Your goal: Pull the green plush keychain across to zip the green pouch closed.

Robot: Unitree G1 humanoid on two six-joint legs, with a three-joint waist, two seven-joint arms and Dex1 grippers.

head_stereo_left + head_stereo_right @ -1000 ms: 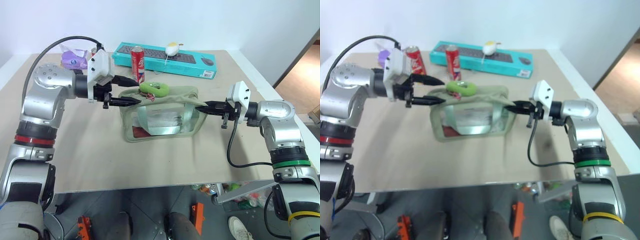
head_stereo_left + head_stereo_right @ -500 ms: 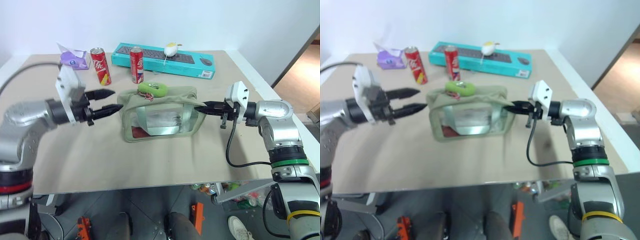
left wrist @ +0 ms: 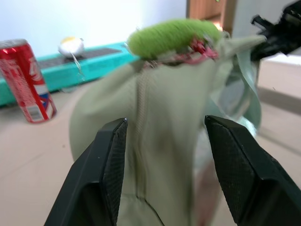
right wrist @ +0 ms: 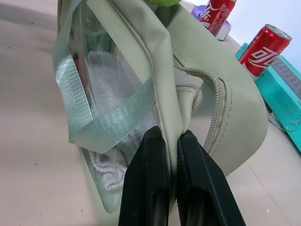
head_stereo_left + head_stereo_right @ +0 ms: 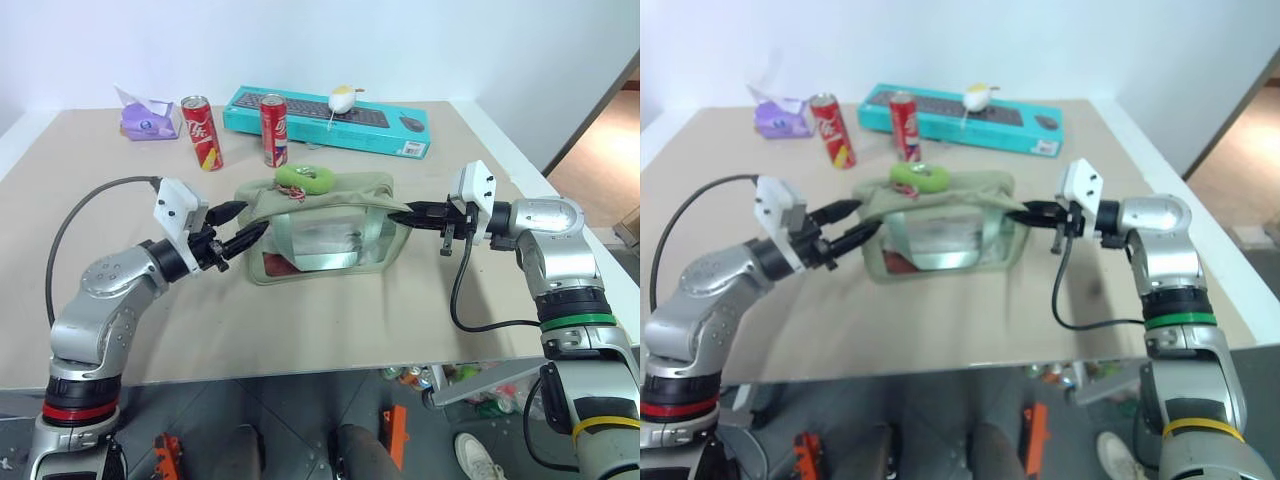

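The zip gapes (image 4: 219, 99) at my right gripper's end, so my left gripper should hold the pouch's other end tight and my right gripper should grab the green plush keychain (image 5: 310, 180).
The green pouch (image 5: 330, 232) stands mid-table with its clear window facing me. On its top, toward the left end, lies the green plush keychain (image 5: 307, 178), a small fuzzy ring. My left gripper (image 5: 251, 217) is open at the pouch's left end. In the left wrist view its fingers (image 3: 106, 169) stand apart on either side of that end, below the keychain (image 3: 173, 35). My right gripper (image 5: 402, 214) is shut on the fabric seam at the pouch's right end (image 4: 165, 84), with its fingertips (image 4: 154, 141) pinching the fold.
Two red cola cans (image 5: 201, 132) (image 5: 273, 129) stand behind the pouch. A teal keyboard box (image 5: 330, 115) with a pale round object (image 5: 343, 98) on it lies at the back. A purple packet (image 5: 147, 116) is at the back left. The table's right edge (image 5: 530, 175) is near my right arm.
My left arm swung out from the pouch's top left, dropped lower, and came back to the pouch's left end with its fingers closer together. My right gripper kept its hold and place.
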